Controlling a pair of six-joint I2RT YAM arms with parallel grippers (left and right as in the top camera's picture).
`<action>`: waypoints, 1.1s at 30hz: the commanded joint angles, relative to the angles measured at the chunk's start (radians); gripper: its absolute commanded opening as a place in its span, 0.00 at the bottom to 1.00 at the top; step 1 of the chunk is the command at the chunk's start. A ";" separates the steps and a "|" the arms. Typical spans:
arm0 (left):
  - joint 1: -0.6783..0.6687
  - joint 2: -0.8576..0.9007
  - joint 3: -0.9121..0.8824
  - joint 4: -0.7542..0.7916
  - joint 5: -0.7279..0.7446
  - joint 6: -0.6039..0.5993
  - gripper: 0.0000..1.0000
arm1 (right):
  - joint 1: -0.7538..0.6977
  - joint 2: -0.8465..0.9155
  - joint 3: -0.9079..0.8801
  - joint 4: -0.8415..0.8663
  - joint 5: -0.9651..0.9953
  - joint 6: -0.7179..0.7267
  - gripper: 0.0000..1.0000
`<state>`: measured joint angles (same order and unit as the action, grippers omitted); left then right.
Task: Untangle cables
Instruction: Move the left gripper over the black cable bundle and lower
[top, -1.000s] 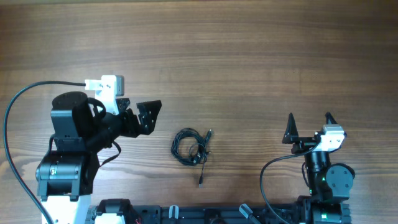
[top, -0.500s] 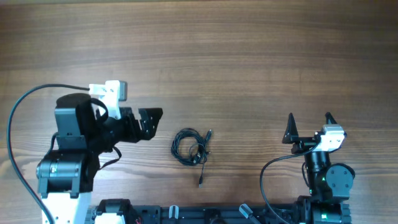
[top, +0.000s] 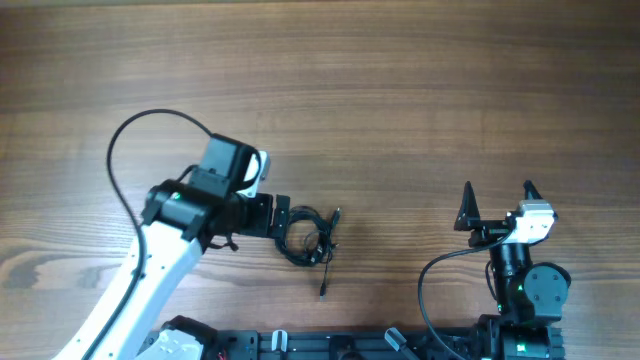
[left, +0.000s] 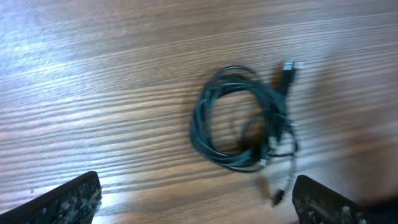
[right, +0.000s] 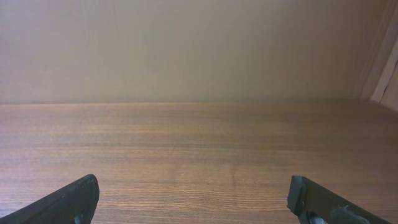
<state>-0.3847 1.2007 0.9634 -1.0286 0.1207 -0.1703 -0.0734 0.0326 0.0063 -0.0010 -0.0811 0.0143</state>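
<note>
I should keep lowering my left gripper's open fingers until they straddle the cables (top: 282, 243)' side (left: 201, 124) opposite the plugs, which lies free and crosswise to them, then close.
The cables (top: 308, 238) are thin black wires coiled in a small bundle on the wooden table, near the front middle, with a loose strand and plug trailing toward the front edge. In the left wrist view the cables (left: 239, 121) lie just ahead of the fingers, with plugs at the right. My left gripper (top: 277, 216) is open and empty, right at the bundle's left side. In its own view the left gripper (left: 199, 202) shows two wide-apart fingertips. My right gripper (top: 497, 203) is open and empty, parked at the front right, far from the cables.
The wooden table (top: 400, 90) stretches wide behind the bundle. The left arm's thick black cable (top: 140, 135) loops above the arm. The robot base frame (top: 330, 345) runs along the front edge. The right wrist view shows bare table (right: 199, 143) and a wall.
My left arm has swung right and forward from the left side, bringing its open gripper up to the cable bundle. The right arm and the cables have not moved.
</note>
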 joint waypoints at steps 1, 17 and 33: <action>-0.072 0.108 0.013 0.010 -0.119 -0.100 1.00 | -0.002 -0.009 -0.001 0.003 0.013 0.012 1.00; -0.153 0.288 0.010 0.126 -0.052 -0.100 1.00 | -0.002 -0.009 -0.001 0.003 0.013 0.012 1.00; -0.153 0.288 -0.177 0.256 -0.170 -0.100 1.00 | -0.002 -0.009 -0.001 0.003 0.013 0.012 1.00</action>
<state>-0.5323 1.4845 0.8322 -0.7925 0.0025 -0.2543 -0.0734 0.0326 0.0063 -0.0006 -0.0811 0.0143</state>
